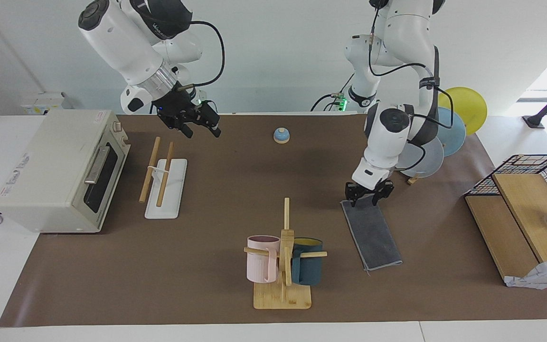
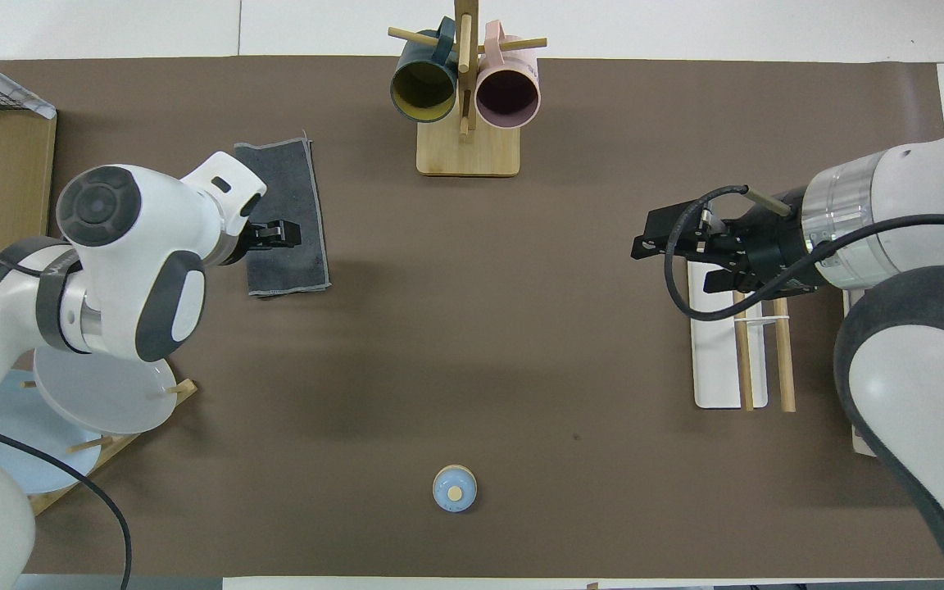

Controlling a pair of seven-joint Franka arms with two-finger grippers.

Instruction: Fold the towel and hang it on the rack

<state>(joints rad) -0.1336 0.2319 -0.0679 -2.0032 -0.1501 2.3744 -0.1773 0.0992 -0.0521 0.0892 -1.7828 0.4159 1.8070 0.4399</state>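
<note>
The towel's thin end edge [image 2: 289, 292] looks soft and a little wavy, so both ends of the towel will hang down when my left gripper lifts it.
The towel [image 1: 373, 232] lies folded into a narrow strip with its dark grey face up, beside the mug tree toward the left arm's end; it also shows in the overhead view [image 2: 292, 176]. My left gripper [image 1: 366, 199] is open, low over the towel's end nearest the robots, holding nothing; it shows in the overhead view too [image 2: 296, 233]. The rack [image 1: 171, 190], two wooden rods over a white base, stands in front of the toaster oven, also seen from overhead [image 2: 714, 360]. My right gripper [image 1: 202, 130] is open and empty, raised in the air beside the rack's end nearest the robots [image 2: 640, 246].
A wooden mug tree [image 1: 283, 256] with a pink and a dark teal mug stands at the table's edge farthest from the robots. A toaster oven [image 1: 60, 166] sits at the right arm's end. A blue bell [image 1: 281, 136], a plate stand with plates [image 1: 425, 152] and a wire basket on a wooden box [image 1: 525, 199] are also here.
</note>
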